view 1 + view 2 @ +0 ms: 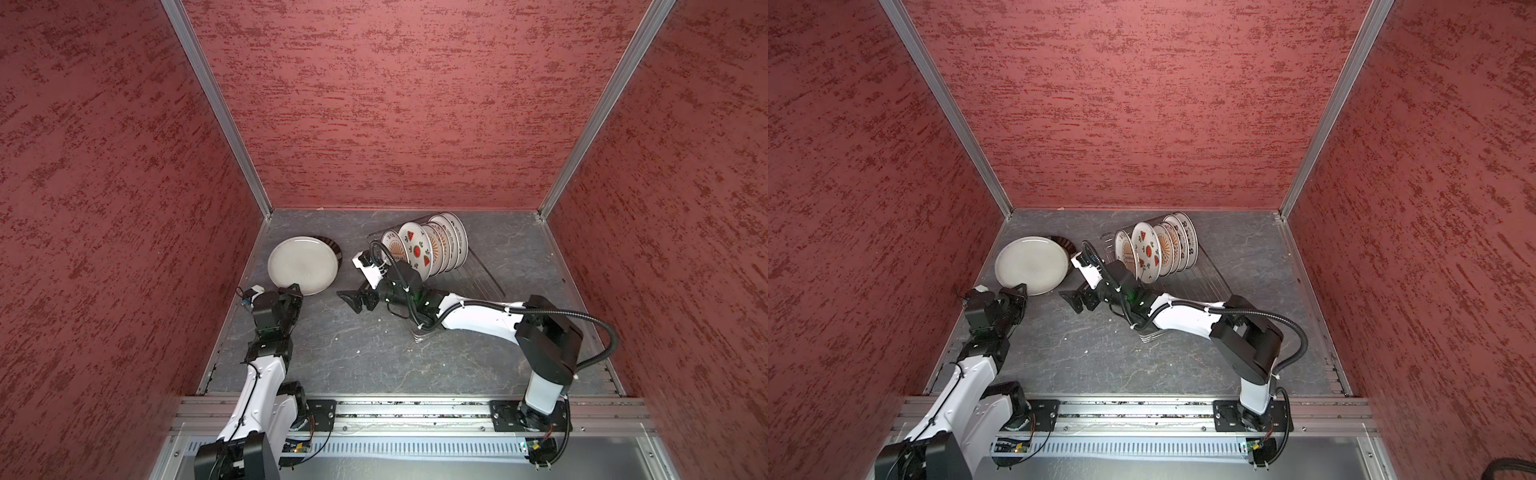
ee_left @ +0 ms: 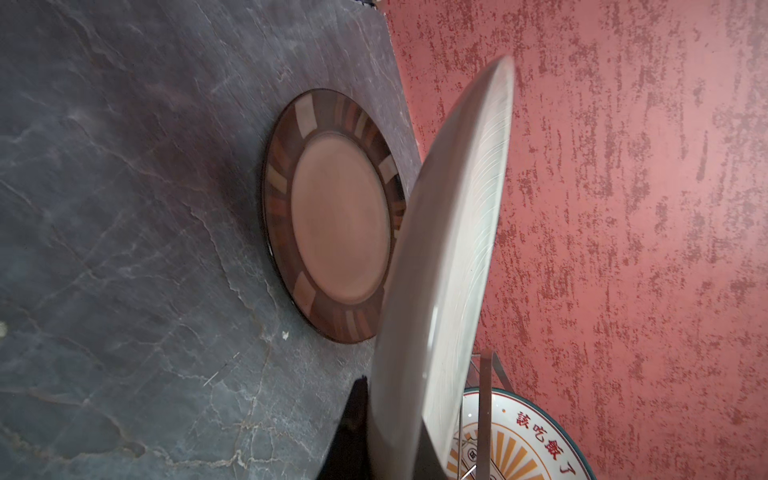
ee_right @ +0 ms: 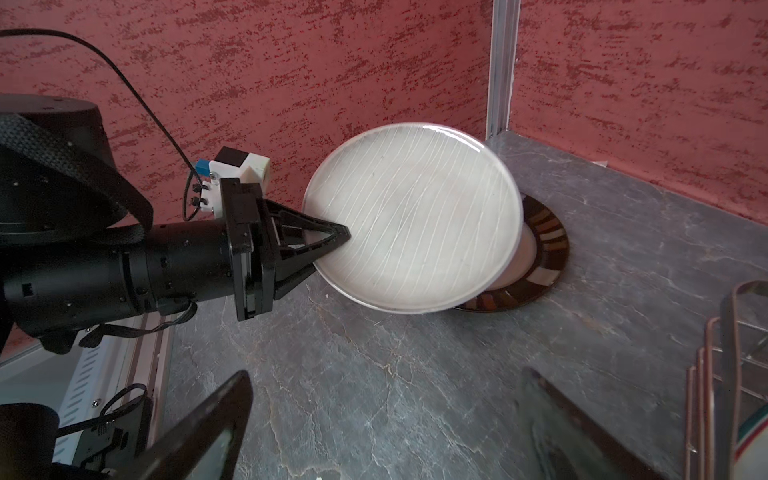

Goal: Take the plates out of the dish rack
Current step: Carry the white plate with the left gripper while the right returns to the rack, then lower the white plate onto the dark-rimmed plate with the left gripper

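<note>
The off-white plate (image 1: 302,264) is face up above the empty dark-rimmed plate (image 2: 339,217), so the robot's left gripper should keep lowering it until it rests there, then let it go.
My left gripper (image 1: 296,286) (image 3: 345,235) is shut on the near rim of a plain off-white plate (image 1: 302,265) (image 1: 1032,264) (image 2: 449,249) (image 3: 411,232). That plate hangs tilted over a dark-rimmed plate (image 1: 334,245) (image 2: 336,216) (image 3: 544,249) lying flat at the table's back left. Several printed plates (image 1: 419,249) (image 1: 1148,253) stand on edge in the silver wire dish rack (image 1: 482,274) (image 1: 1212,274) (image 3: 715,365). My right gripper (image 1: 359,297) (image 1: 1082,300) (image 3: 386,374) is open with nothing in it. It hangs over bare table between the held plate and the rack.
Red textured walls (image 1: 395,104) close in the back and both sides of the grey slate table (image 1: 353,353). An aluminium rail (image 1: 415,409) runs along the front edge. The right arm (image 1: 478,316) stretches over the rack's near end.
</note>
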You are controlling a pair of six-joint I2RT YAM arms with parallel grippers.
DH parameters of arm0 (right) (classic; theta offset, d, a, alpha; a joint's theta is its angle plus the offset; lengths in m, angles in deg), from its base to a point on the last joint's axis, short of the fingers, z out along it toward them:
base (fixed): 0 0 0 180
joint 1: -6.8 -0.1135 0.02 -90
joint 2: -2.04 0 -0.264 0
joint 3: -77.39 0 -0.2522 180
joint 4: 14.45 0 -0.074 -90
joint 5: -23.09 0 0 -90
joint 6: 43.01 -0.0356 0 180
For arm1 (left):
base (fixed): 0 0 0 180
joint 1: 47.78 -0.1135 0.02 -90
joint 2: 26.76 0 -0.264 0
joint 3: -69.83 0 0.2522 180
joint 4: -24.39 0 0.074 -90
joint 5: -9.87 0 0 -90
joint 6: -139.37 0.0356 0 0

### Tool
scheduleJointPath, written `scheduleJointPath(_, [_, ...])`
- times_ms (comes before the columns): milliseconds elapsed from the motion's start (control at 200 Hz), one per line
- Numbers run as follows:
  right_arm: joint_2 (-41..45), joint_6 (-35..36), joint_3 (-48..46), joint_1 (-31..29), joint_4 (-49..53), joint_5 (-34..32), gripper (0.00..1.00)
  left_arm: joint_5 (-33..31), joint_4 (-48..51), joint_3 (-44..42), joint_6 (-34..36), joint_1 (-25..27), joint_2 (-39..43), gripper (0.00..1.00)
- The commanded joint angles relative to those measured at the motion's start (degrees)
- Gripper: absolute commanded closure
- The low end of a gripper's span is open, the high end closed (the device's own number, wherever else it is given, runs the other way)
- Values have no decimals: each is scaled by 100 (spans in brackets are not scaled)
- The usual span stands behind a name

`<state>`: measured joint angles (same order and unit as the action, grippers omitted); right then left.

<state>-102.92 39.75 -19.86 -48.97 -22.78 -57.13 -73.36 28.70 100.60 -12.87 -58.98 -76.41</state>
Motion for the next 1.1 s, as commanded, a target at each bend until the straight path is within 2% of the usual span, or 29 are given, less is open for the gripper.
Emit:
scheduleJointPath(0, [-162, 80, 343, -39, 371, -3, 2, -99, -854, 387, -60, -11, -219, 100])
scheduleJointPath(240, [-497, 374, 705, -101, 735, 26, 2, -442, -905, 572, -19, 101, -755, 100])
scheduleJointPath(366, [-618, 406, 823, -109, 840, 154, 3, -350, -839, 739, -38, 96, -1038, 100])
scheduleJointPath(521, [-698, 455, 948, -170, 996, -369, 4, -589, -855, 886, -125, 116, -1401, 100])
scheduleJointPath(666, [-753, 534, 983, -184, 1031, -353, 4, -363, -886, 1107, -191, 127, -1784, 100])
scheduleJointPath(852, [-771, 637, 993, -189, 1084, -305, 4, -580, -854, 1242, -238, 172, -2031, 100])
scheduleJointPath(1012, [-825, 645, 1104, -198, 1267, -969, 4, -338, -888, 1462, -350, 173, -2514, 100])
scheduleJointPath(1097, [-854, 673, 1159, -206, 1365, -1094, 4, -240, -883, 1604, -366, 178, -2774, 100])
